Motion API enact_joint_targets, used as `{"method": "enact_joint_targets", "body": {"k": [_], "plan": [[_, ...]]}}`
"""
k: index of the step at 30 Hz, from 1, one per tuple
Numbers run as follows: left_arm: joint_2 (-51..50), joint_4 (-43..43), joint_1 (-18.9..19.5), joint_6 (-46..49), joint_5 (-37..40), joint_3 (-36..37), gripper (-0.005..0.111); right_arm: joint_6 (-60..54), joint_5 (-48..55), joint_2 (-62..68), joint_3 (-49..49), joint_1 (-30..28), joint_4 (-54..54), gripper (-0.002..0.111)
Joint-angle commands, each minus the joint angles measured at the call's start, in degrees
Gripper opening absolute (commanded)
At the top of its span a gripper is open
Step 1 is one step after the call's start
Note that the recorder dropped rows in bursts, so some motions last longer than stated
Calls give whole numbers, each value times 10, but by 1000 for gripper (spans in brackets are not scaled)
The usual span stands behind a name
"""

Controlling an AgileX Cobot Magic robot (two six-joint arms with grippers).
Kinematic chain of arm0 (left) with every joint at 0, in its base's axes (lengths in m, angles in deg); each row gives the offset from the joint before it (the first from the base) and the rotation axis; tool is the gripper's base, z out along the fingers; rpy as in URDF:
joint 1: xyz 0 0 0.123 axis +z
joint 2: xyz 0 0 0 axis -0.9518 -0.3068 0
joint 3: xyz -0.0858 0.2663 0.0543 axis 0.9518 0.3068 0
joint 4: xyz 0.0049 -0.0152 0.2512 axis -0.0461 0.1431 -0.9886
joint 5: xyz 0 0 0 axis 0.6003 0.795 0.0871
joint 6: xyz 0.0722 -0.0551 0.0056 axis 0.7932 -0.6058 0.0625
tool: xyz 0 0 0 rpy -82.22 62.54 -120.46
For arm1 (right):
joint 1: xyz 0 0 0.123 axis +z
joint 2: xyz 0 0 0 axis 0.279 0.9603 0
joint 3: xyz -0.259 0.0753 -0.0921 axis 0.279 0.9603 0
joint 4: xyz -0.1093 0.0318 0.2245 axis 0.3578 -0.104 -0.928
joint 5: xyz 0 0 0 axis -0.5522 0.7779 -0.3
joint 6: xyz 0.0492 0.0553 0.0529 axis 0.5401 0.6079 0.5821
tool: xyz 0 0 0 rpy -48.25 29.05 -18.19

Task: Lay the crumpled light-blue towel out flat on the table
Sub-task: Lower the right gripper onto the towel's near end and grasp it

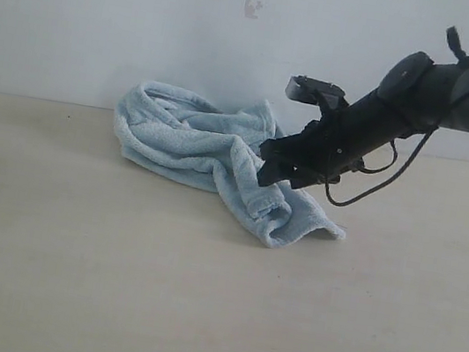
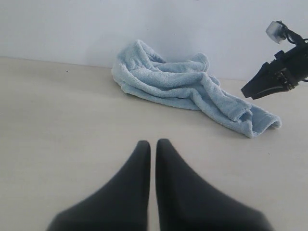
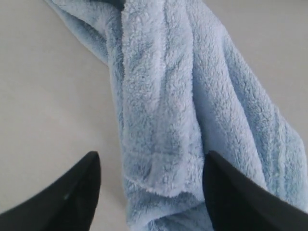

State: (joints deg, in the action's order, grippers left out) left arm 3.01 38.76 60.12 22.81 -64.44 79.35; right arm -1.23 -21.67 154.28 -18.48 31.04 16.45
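The light-blue towel is in a long twisted heap (image 1: 208, 142), so I expect its far end (image 1: 140, 121) to drag along still bunched up when I pull the towel's folded hem.
The light-blue towel (image 1: 211, 154) lies bunched and folded in a long twisted heap on the beige table (image 1: 111, 281), near the back wall. My right gripper (image 1: 278, 172) hangs just above the towel's right end, open, its two black fingers (image 3: 72, 197) standing wide on either side of a folded hem of the towel (image 3: 159, 144), holding nothing. In the left wrist view the towel (image 2: 183, 86) lies well ahead of my left gripper (image 2: 153, 144), which is shut and empty above bare table. The right gripper (image 2: 269, 82) also shows there, beside the towel's end.
A plain pale wall (image 1: 108, 13) rises right behind the towel. The right arm's black cable (image 1: 377, 176) loops under its wrist. Bare table surface stretches in front of and to both sides of the towel.
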Motion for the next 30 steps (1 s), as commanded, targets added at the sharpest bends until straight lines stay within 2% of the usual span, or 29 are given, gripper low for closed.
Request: {"method": "enact_joint_targets", "body": {"k": [1, 7, 22, 30], "plan": [[2, 5, 1, 3, -3, 2, 4, -6, 12, 28, -27, 0, -2, 59], [2, 5, 1, 3, -3, 2, 4, -20, 45, 49, -41, 1, -2, 56], [2, 5, 1, 3, -3, 2, 4, -36, 33, 49, -41, 7, -4, 1], [2, 5, 1, 3, -3, 2, 4, -36, 59, 40, -39, 7, -4, 0]]}}
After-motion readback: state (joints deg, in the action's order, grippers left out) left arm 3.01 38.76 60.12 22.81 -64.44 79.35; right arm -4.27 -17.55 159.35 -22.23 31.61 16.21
